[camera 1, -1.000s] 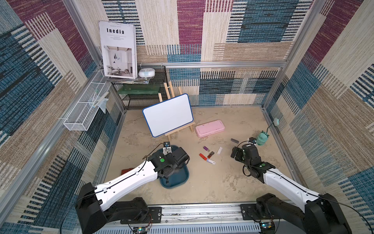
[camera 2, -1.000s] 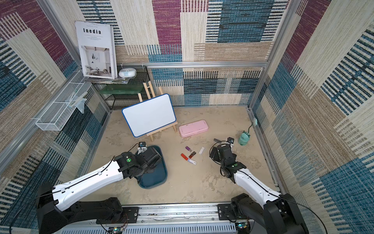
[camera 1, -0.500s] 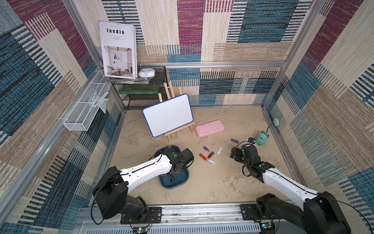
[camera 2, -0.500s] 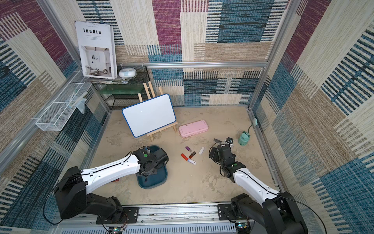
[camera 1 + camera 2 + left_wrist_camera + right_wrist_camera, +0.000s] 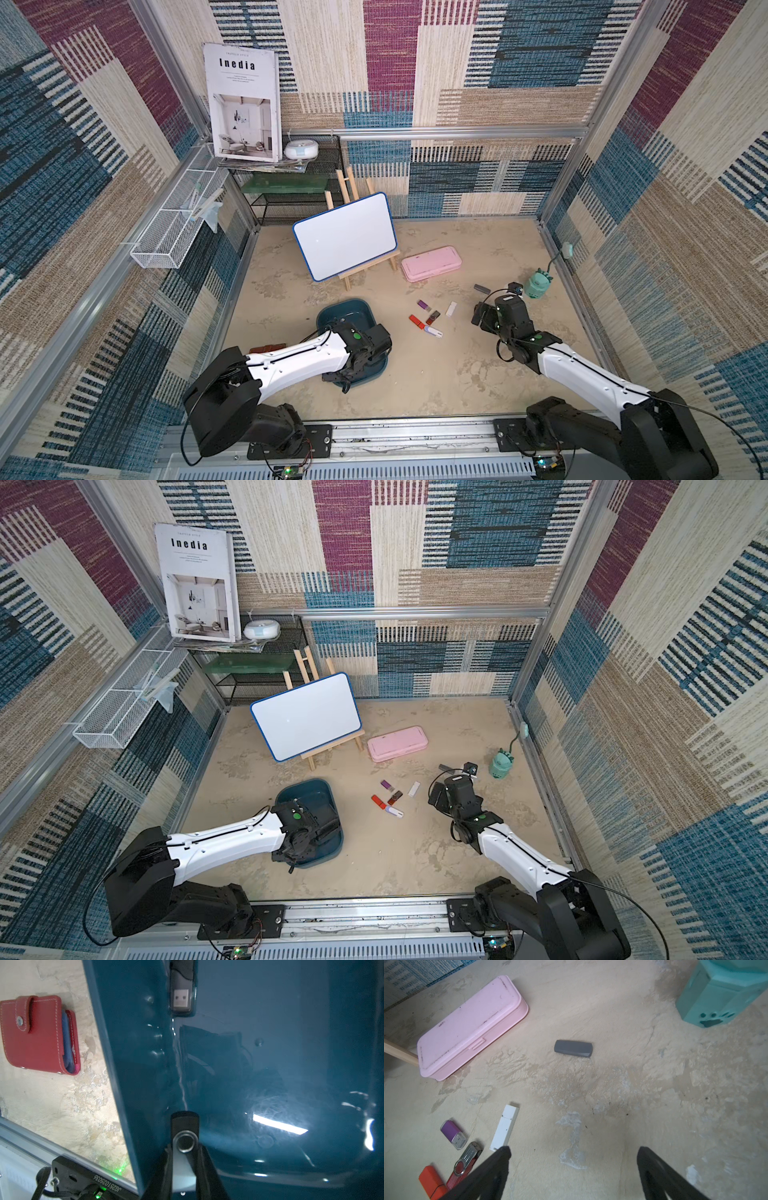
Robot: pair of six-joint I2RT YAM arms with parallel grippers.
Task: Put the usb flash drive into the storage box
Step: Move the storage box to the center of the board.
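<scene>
A wide gap [image 5: 180, 1066] lies between the held drive and the second black drive [image 5: 182, 990], so next my left gripper goes outward along the side of the storage box and lets go of the held drive closer.
The storage box [image 5: 348, 311] [image 5: 306, 791] is a dark teal tray on the floor left of centre. My left gripper [image 5: 184, 1152] [image 5: 343, 379] hangs over its near end, shut on a black usb flash drive [image 5: 184, 1126] with a metal swivel clip. A second black drive [image 5: 182, 991] lies inside the box by its wall. My right gripper [image 5: 573, 1157] [image 5: 481, 318] stands open and empty above the bare floor. Several loose drives lie beside it: white [image 5: 505, 1127], purple [image 5: 453, 1134], red swivel [image 5: 465, 1164], orange [image 5: 431, 1181], and a grey one [image 5: 573, 1049] farther off.
A pink case [image 5: 431, 263] and a whiteboard on an easel [image 5: 345, 235] stand behind the drives. A teal cat-shaped object [image 5: 538, 286] sits by the right wall. A red wallet [image 5: 39, 1033] lies left of the box. A white mesh basket [image 5: 174, 232] hangs on the left wall.
My left arm has swung over the box and drawn its gripper toward the box's near end, still shut on the drive. The right arm has hardly moved.
</scene>
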